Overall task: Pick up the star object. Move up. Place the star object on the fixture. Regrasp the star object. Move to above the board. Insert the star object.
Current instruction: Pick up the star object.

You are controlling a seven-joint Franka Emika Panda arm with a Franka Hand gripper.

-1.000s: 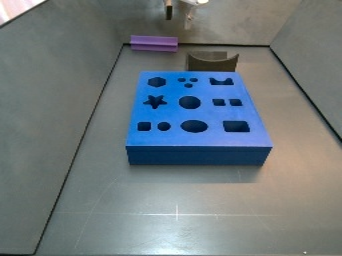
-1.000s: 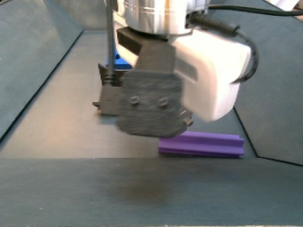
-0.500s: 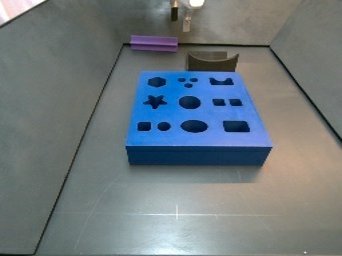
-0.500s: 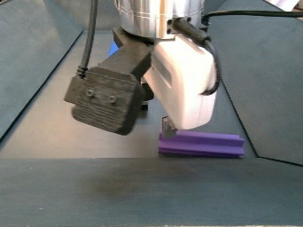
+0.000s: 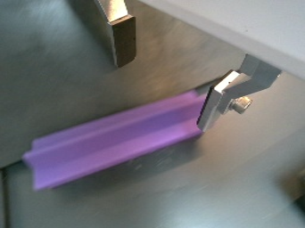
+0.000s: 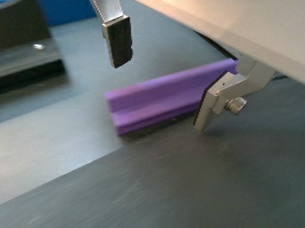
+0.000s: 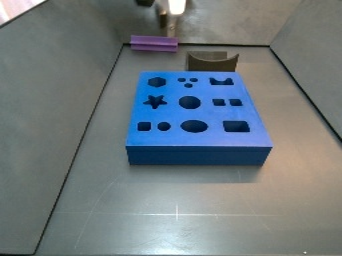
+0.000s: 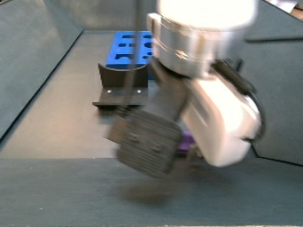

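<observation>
The star object [image 7: 154, 43] will stay propped up at a slant with one end raised when I put it on the dark fixture, because the fixture has a curved hollow [image 7: 213, 66].
The purple star object [image 5: 113, 142] lies flat on the grey floor, seen in both wrist views, with one end at a silver finger [image 5: 220, 100]. My gripper [image 5: 169, 76] hangs open above it with only bare floor between the pads. The peg [image 6: 167, 93] sits lower than the fingertips [image 6: 117, 44] of the gripper [image 6: 166, 76]. In a side view the peg [image 7: 154, 42] rests at the back left, and the blurred gripper [image 7: 167, 10] is just above it. The dark fixture [image 7: 207, 61] stands to its right, behind the blue board [image 7: 198, 115].
The arm's wrist body [image 8: 201, 97] fills a side view and hides most of the peg there. Behind it stand the fixture [image 8: 122, 89] and the board [image 8: 130, 49]. Grey walls [image 7: 80, 60] slope up round the floor.
The wrist has turned about its axis and shifted left, closer over the purple peg. The peg, fixture and board have not moved.
</observation>
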